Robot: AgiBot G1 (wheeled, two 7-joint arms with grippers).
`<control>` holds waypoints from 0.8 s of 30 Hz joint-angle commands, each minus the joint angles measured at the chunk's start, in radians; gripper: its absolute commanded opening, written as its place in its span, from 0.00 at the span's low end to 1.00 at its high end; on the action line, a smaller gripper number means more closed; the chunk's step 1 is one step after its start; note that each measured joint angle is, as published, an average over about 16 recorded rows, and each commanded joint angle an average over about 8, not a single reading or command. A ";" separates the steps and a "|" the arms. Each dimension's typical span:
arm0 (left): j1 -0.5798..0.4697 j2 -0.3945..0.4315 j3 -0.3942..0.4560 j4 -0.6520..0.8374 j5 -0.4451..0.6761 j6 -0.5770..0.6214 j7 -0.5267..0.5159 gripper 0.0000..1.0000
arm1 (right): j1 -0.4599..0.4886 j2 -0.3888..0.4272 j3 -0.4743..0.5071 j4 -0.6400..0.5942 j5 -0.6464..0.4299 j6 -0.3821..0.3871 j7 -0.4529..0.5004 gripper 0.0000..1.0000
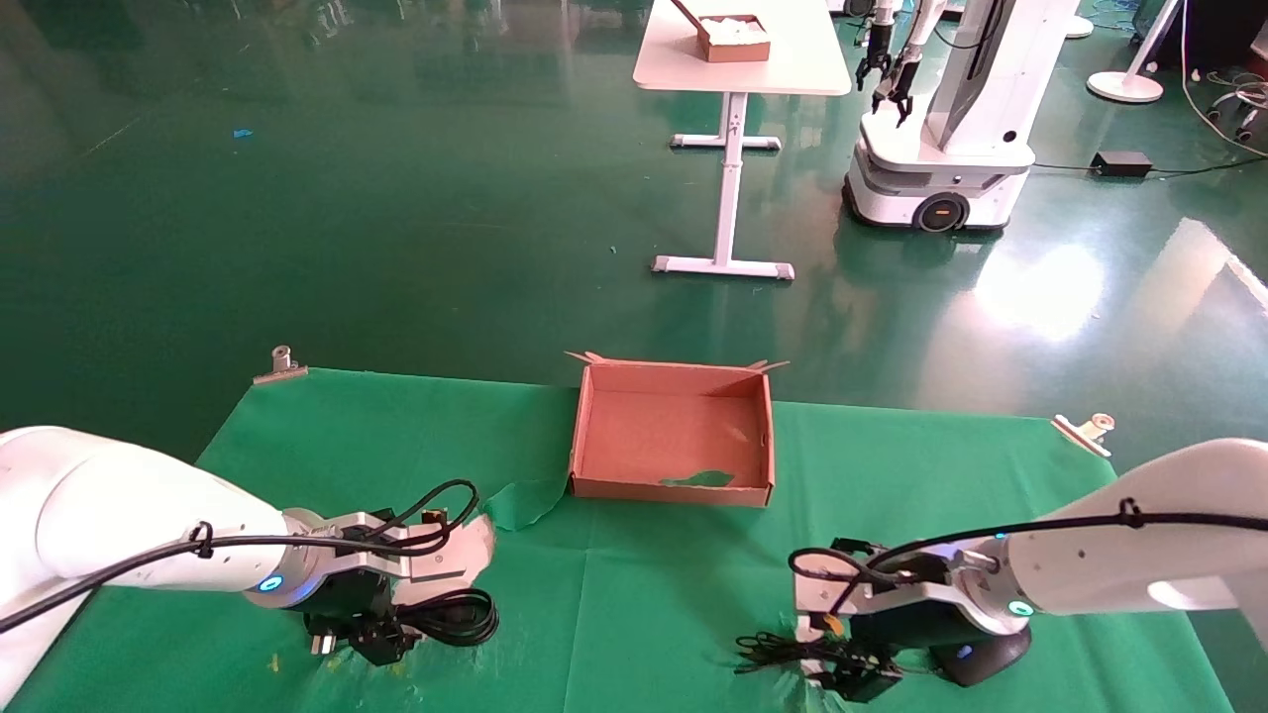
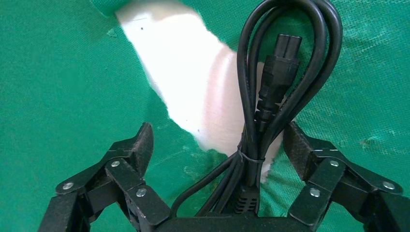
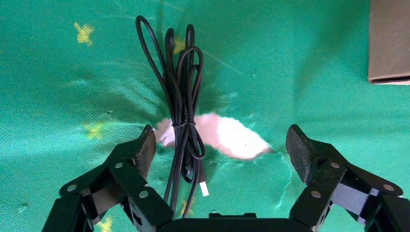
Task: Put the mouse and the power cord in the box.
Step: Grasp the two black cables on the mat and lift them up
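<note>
The mouse (image 1: 982, 658) will hang close below on a short tail when I lift the bundle, because the thin wire is tied in the middle (image 3: 183, 124).
The box (image 1: 674, 489), a shallow brown cardboard tray, lies empty at the far middle of the green cloth. The power cord (image 1: 458, 616) lies coiled at the near left. My left gripper (image 1: 388, 642) hangs over it, open. In the left wrist view the tied cord bundle (image 2: 245, 96) runs between the open fingers (image 2: 140, 145) of the left gripper (image 2: 218, 145). The mouse (image 1: 983, 659) sits at the near right, partly under my right arm. My right gripper (image 1: 850, 678) is open over its thin wire bundle (image 3: 181, 111). That bundle lies close to one pad of the right gripper (image 3: 220, 145).
The cloth is torn, so white tabletop (image 2: 193, 87) shows under both grippers, and a flap (image 1: 520, 500) is folded up left of the box. Metal clips (image 1: 280, 362) (image 1: 1085, 431) hold the far corners. Beyond stand a white table (image 1: 738, 74), a smaller brown box (image 1: 733, 38) and another robot (image 1: 941, 149).
</note>
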 commanded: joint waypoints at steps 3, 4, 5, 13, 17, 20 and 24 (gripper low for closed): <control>0.000 0.000 0.000 0.000 -0.001 0.000 0.000 0.00 | -0.002 0.003 0.001 0.007 0.002 -0.001 0.003 0.00; 0.000 0.000 0.000 0.000 -0.001 0.001 0.000 0.00 | -0.002 0.004 0.001 0.009 0.003 -0.002 0.003 0.00; 0.000 0.000 0.000 0.000 -0.001 0.001 0.000 0.00 | -0.002 0.005 0.002 0.010 0.003 -0.002 0.004 0.00; 0.000 0.000 0.000 -0.001 -0.001 0.001 0.000 0.00 | -0.003 0.009 0.003 0.019 0.005 -0.004 0.007 0.00; 0.000 0.000 0.000 -0.001 -0.001 0.001 0.000 0.00 | -0.004 0.010 0.003 0.021 0.005 -0.005 0.008 0.00; 0.000 0.000 0.000 -0.001 -0.001 0.001 0.000 0.00 | -0.004 0.011 0.003 0.023 0.005 -0.006 0.008 0.00; 0.000 0.000 0.000 -0.001 -0.001 0.000 0.000 0.00 | -0.004 0.011 0.003 0.024 0.006 -0.006 0.008 0.00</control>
